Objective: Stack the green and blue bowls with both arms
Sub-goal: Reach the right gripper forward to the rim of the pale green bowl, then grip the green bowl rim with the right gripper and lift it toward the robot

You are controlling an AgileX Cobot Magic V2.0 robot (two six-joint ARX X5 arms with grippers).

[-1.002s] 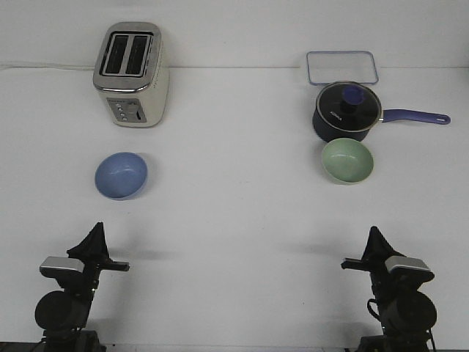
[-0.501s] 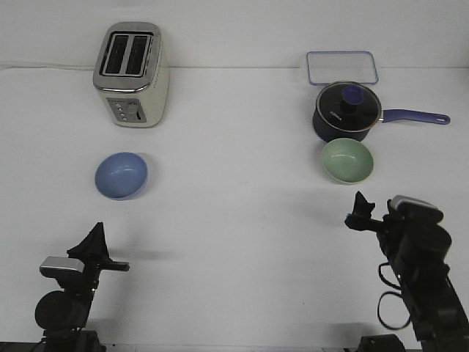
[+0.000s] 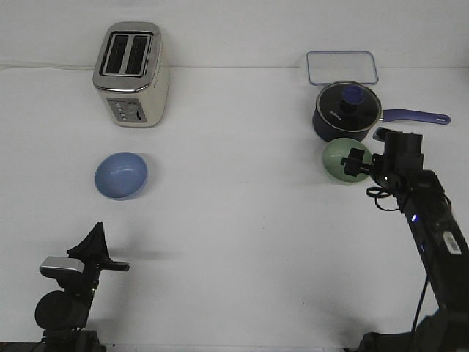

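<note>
My gripper is about to stack the bowls, and the blue bowl will (image 3: 121,176) hide the green bowl then, because the green bowl's rim (image 3: 341,157) looks just as wide as the blue bowl's rim.
The pale green bowl (image 3: 338,159) sits upright on the white table just in front of the saucepan. My right gripper (image 3: 357,163) has reached over the bowl's right side, and its black fingers cover that part of the rim; the gap between them is not clear from this angle. Far to the left, in front of the toaster, stands the light blue bowl (image 3: 121,175), empty and upright. Near the table's front edge my left gripper (image 3: 97,230) points away from me with its fingers pressed together, well short of the blue bowl.
A dark navy saucepan (image 3: 346,111) with lid and purple handle stands right behind the green bowl. Beyond it lies a clear rectangular container (image 3: 342,67). A cream toaster (image 3: 132,73) stands at the back left.
My right arm has swung up from the front edge and forward to the green bowl, its fingers now over the bowl's right side. The left arm and both bowls have not moved.
</note>
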